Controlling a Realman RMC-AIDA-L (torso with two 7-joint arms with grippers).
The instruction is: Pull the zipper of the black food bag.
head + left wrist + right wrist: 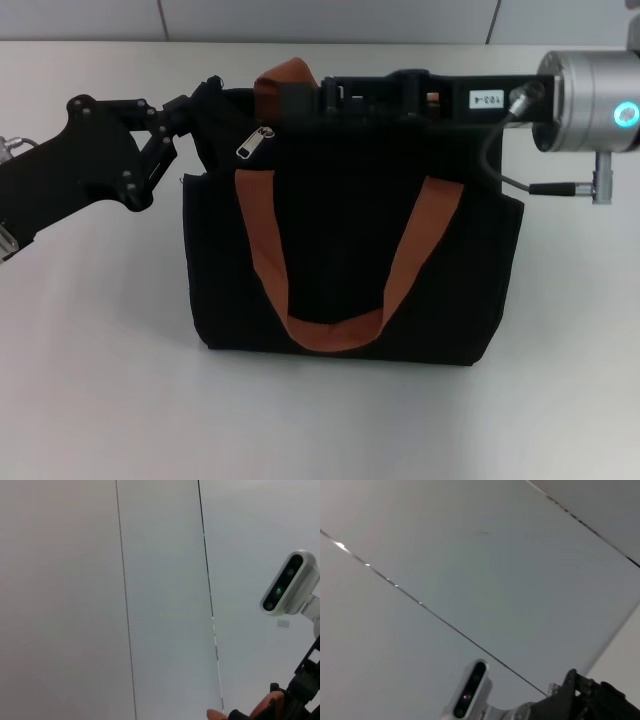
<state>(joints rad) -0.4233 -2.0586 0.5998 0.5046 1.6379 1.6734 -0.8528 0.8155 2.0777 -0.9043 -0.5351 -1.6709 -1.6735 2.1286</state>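
Observation:
The robot's left gripper is closed on the bag's upper corner (206, 104), so it should keep its hold there while the right gripper moves down to take the zipper's hanging pull tab (251, 145).
The black food bag (340, 250) stands upright in the middle of the table, its front orange-brown handle (265, 250) hanging down the front and its rear one sticking up at the back. The zipper (254, 141), a small silver pull tab, hangs free at the left end of the bag's top edge. My left gripper (196, 105) comes in from the left and is shut on the bag's upper left corner. My right gripper (300, 98) reaches in from the right along the bag's top. Its tip is beside the rear handle (285, 75), a little right of and above the pull tab.
The white table (100, 380) runs all around the bag, with a wall behind it. The left wrist view shows wall panels, the right arm's wrist camera (289, 584) and a bit of orange handle (265, 709). The right wrist view shows wall panels and the left arm's camera (470, 690).

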